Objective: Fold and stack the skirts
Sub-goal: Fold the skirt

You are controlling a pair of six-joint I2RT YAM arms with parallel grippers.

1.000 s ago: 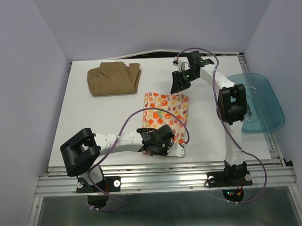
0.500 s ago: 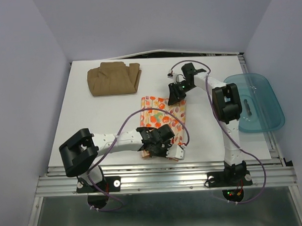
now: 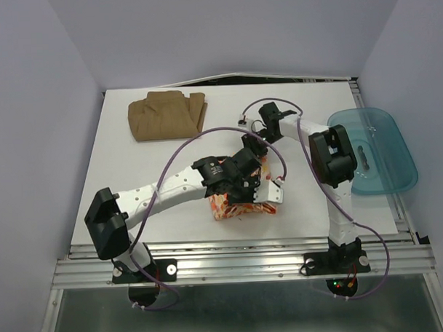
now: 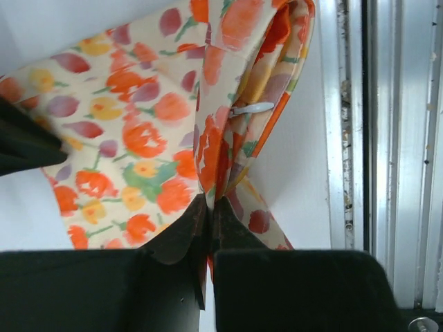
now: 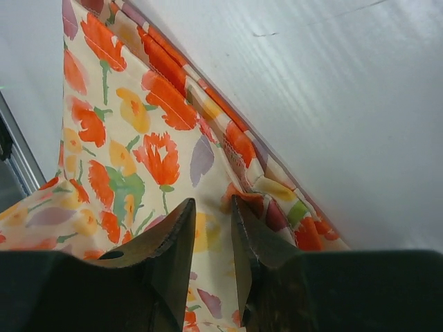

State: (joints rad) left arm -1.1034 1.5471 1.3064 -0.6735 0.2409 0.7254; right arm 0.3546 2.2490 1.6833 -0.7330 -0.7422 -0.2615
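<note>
I should continue to carry the front fold (image 4: 220, 155) of the cream flower-print skirt, which my left gripper is holding, to the skirt's far edge (image 3: 265, 164) and let go of it there.
The cream flower-print skirt (image 3: 234, 208) lies bunched at the table's middle front, mostly hidden under my left arm. My left gripper (image 3: 240, 187) is shut on a fold of it (image 4: 211, 199); the printed cloth (image 4: 138, 124) hangs and spreads from the jaws. My right gripper (image 3: 250, 147) is at the skirt's far edge, its jaws a little apart over the print (image 5: 211, 207), one fingertip (image 5: 242, 207) touching the hem fold (image 5: 277, 200). The tan-brown skirt (image 3: 166, 115) lies folded at the far left.
A translucent teal tub (image 3: 377, 153) sits on the right edge of the table. The metal rail (image 3: 239, 245) runs along the front edge, also in the left wrist view (image 4: 377, 138). Purple cables loop over both arms.
My left gripper has lifted the skirt's near edge and carried it away from the front, bunching the cloth. My right gripper has come down and nearer, onto the skirt's far edge.
</note>
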